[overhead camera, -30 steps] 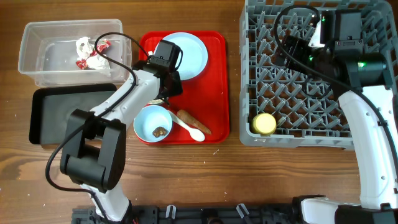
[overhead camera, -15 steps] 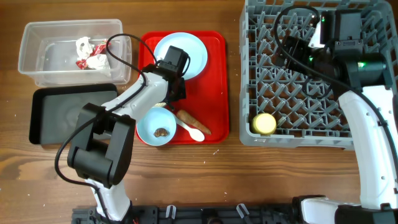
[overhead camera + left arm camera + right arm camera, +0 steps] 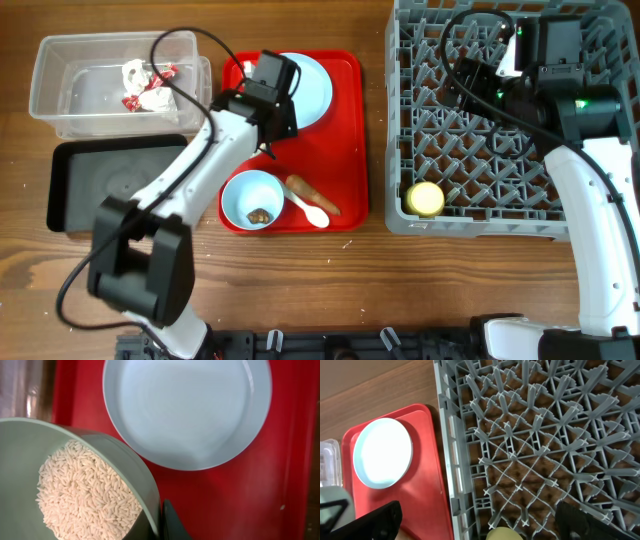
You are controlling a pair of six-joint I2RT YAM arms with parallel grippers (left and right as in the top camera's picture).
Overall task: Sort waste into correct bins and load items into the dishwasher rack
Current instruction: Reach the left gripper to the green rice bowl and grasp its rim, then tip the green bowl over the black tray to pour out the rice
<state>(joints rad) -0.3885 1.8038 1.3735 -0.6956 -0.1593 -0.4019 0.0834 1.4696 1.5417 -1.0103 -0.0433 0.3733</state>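
White rice grains (image 3: 90, 495) remain in the pale green bowl, so next my left gripper tips them into the black tray (image 3: 95, 180) before the bowl goes in the grey rack.
My left gripper (image 3: 161, 522) is shut on the rim of the pale green bowl (image 3: 20, 450), which holds white rice grains (image 3: 85, 495). It hangs over the back left of the red tray, beside the pale blue plate (image 3: 187, 410). Overhead, the left gripper (image 3: 268, 95) covers the bowl and part of the plate (image 3: 310, 85). The light blue bowl (image 3: 250, 198) holds brown scraps. The long brown piece (image 3: 312, 195) and the white spoon (image 3: 305, 208) lie beside it. The yellow cup (image 3: 424, 198) stands in the grey rack (image 3: 500, 215). My right gripper (image 3: 477, 512) is open above the rack.
The clear tub (image 3: 70, 100) at the back left holds crumpled tissue (image 3: 150, 95) and a red wrapper (image 3: 132, 100). The black tray (image 3: 100, 190) lies in front of it. The red serving tray (image 3: 345, 150) sits between the bins and the rack.
My left arm has lifted higher over the back of the red tray with the green bowl. The right arm has not moved.
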